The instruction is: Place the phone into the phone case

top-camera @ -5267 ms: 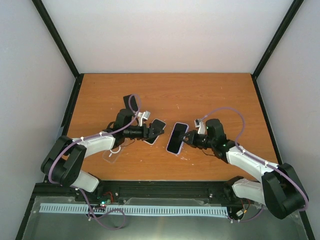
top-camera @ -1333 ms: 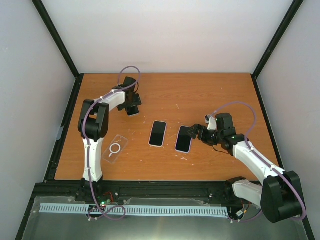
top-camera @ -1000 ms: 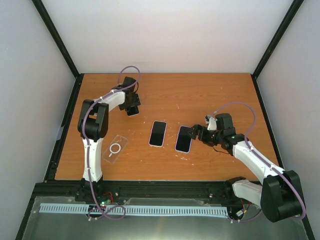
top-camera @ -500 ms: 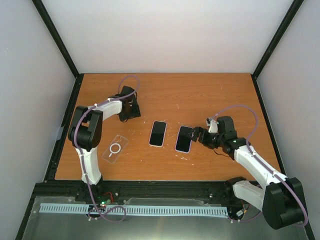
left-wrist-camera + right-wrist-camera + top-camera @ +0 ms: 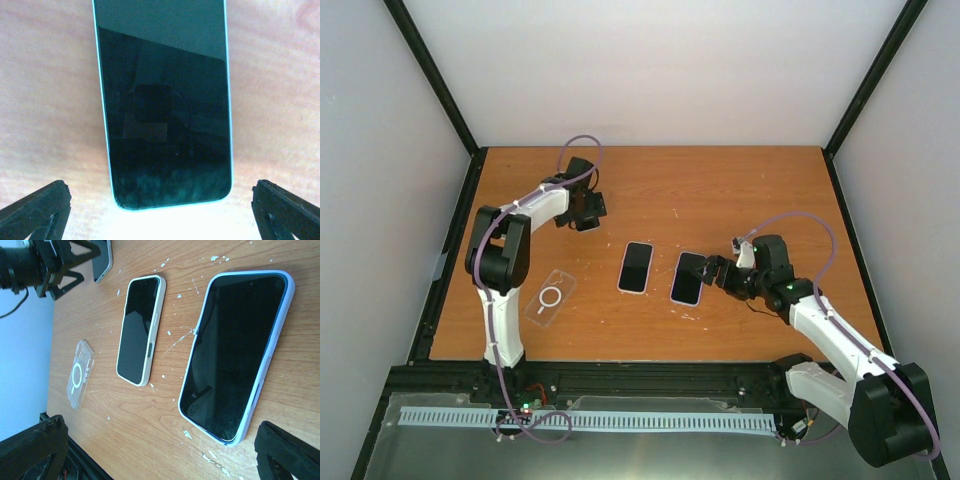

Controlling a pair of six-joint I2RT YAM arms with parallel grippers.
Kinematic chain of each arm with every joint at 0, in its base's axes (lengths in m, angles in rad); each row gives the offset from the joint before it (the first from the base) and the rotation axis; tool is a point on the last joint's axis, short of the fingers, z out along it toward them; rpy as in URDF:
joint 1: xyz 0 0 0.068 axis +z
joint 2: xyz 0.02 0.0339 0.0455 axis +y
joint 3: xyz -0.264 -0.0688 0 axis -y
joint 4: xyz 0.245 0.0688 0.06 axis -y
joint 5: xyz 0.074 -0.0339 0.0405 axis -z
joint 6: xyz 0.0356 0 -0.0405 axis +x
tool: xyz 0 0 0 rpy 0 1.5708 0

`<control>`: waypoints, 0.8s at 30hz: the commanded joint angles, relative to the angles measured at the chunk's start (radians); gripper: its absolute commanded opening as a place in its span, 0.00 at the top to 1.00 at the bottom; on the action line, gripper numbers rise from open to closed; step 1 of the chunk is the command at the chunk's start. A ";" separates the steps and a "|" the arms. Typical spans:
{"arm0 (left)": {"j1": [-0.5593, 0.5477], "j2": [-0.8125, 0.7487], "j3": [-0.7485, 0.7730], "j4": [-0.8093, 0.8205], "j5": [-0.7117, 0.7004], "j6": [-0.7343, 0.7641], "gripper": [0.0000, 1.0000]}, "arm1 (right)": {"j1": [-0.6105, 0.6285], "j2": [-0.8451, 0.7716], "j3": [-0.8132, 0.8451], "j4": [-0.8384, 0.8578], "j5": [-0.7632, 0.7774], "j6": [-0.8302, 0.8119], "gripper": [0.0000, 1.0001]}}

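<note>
The open fingers of my left gripper line up across the phone's long edges [image 5: 230,135], so I should go on along the phone until they are on both sides of its middle [image 5: 164,85] before I close them.
A bare phone [image 5: 165,110] with a pale blue rim lies screen up on the wooden table [image 5: 720,190] at the back left. My left gripper [image 5: 160,217] hangs open right over its near end, one finger on each side, not touching it. The clear phone case [image 5: 551,297] with a white ring lies empty near the front left. My right gripper [image 5: 715,272] stands open just right of a phone in a lavender case [image 5: 237,350], with nothing between its fingers.
A third phone in a white case [image 5: 636,267] lies left of the lavender one in mid-table. White flecks dot the wood around both. The left arm [image 5: 505,240] reaches far back; black frame posts edge the table.
My left gripper's jaws have spread wider above the bare phone, and the arm moved to the back left and down. The right gripper has drawn back a little from the lavender-cased phone.
</note>
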 commanded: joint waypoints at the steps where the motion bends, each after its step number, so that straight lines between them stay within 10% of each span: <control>1: 0.023 0.067 0.097 -0.020 -0.023 0.018 0.01 | 0.011 0.003 0.030 -0.026 0.014 -0.017 0.00; 24: 0.033 0.242 0.266 -0.116 -0.036 0.027 0.17 | 0.012 0.044 0.057 -0.030 0.016 -0.045 0.00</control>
